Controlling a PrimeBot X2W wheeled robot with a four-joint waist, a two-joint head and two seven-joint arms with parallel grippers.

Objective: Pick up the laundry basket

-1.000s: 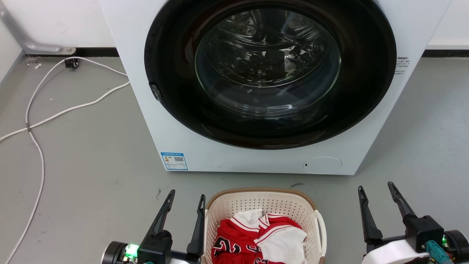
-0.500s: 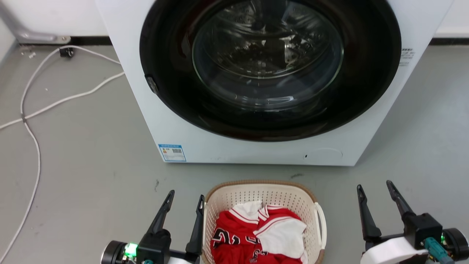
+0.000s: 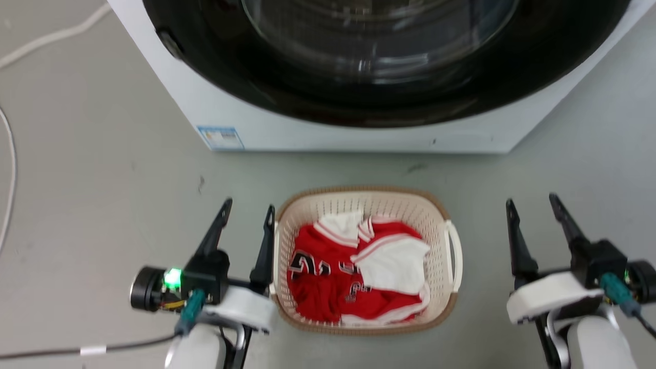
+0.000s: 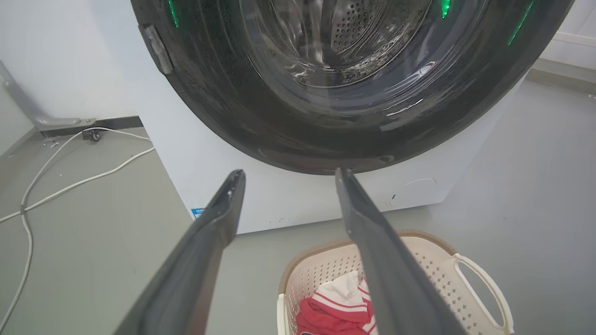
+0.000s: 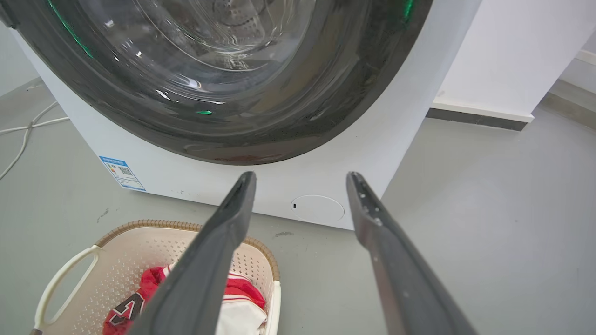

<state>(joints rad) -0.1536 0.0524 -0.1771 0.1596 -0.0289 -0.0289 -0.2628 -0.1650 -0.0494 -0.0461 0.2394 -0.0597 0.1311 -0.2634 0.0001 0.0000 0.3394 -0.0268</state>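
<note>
The red and white clothes [image 3: 360, 270] are well below the brown rim [image 3: 363, 188], so they will stay in place and come up with the laundry basket when the robot lifts it.
The laundry basket [image 3: 435, 215] is cream perforated plastic with a brown woven-look rim and white side handles. It sits on the grey floor in front of the washing machine and holds red and white clothes [image 3: 353, 266]. My left gripper [image 3: 247, 210] is open just left of the basket's left side, its inner finger close to the rim. Further off to the right of the basket, my right gripper [image 3: 531, 202] is open with a floor gap between. The basket [image 4: 437, 265] shows low right in the left wrist view, and the basket [image 5: 116, 260] low left in the right wrist view.
The white washing machine [image 3: 318, 133] with its dark round glass door [image 3: 379, 61] stands just beyond the basket. A white cable [image 3: 10, 154] lies on the floor at the far left. A white wall with dark skirting [image 5: 479, 118] stands to the right of the machine.
The head camera has tilted down and moved closer, so the whole basket and both forearms now show and less of the machine. Both grippers stay open on either side of the basket.
</note>
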